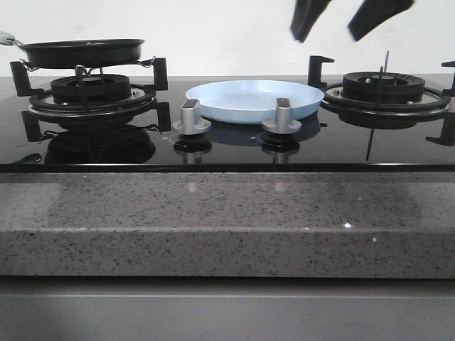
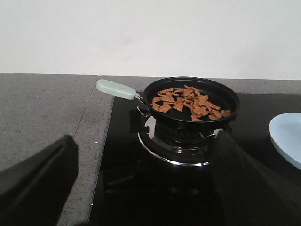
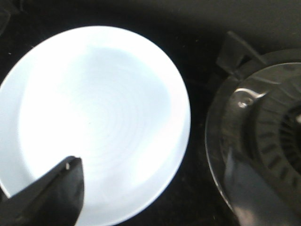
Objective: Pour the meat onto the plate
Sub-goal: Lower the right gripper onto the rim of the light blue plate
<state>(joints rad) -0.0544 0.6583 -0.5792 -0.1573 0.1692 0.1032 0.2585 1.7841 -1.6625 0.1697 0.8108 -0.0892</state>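
My right gripper should pick up the plate (image 1: 254,101) by its rim (image 1: 317,94) and bring it closer before pouring, because the plate is low and away from the frying pan.
The meat (image 2: 188,101), many small orange-brown pieces, lies in a black frying pan (image 2: 188,123) with a pale green handle (image 2: 115,88) on the left burner. In the front view the pan (image 1: 82,53) hides the meat behind its wall. The pale-blue plate (image 1: 252,99) lies bare on the hob's middle; it also shows in the right wrist view (image 3: 94,117) and at the edge of the left wrist view (image 2: 288,136). My left gripper (image 2: 146,181) is open and empty, short of the pan. My right gripper (image 1: 341,28) is open and empty, high above the plate's right edge.
Two grey knobs (image 1: 190,117) (image 1: 282,115) stand just in front of the plate. The right burner (image 1: 384,89) with its black grate is beside the plate, also in the right wrist view (image 3: 263,136). A speckled stone counter (image 1: 213,220) runs along the front and left (image 2: 42,108).
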